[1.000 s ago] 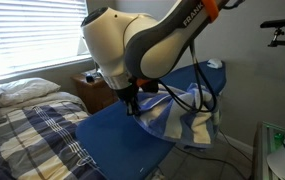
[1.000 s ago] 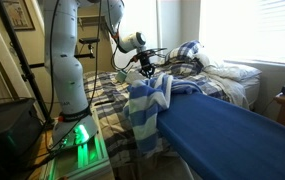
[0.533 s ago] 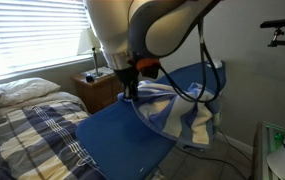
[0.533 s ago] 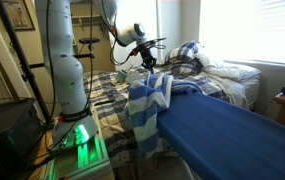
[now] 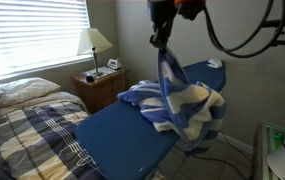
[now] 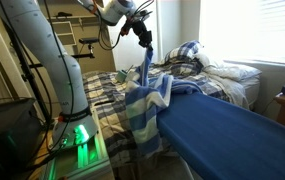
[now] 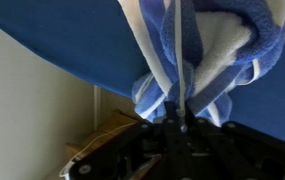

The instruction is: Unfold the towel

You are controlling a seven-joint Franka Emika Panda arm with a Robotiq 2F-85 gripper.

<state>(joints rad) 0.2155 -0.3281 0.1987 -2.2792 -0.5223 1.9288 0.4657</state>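
Note:
The rest of the towel stays bunched up while my gripper holds the towel's corner high in a narrow strip, so I should lower the corner and let go of it, then grab the towel's bunched folds.
The towel, blue with cream-white stripes, lies bunched across the middle of the blue padded board and hangs over its edge in both exterior views. My gripper is shut on one corner of the towel and holds it high above the board, so a narrow strip of cloth stretches up to the jaws. In the wrist view the towel hangs below the gripper, pinched between the fingers.
A bed with a dark-and-tan plaid cover stands beside the board. A nightstand with a lamp is by the window. The robot's base and stand are near the board's end. A wall lies close behind the board.
My gripper has risen well above the board, lifting a corner of the towel with it. The arm no longer blocks the exterior view of the board.

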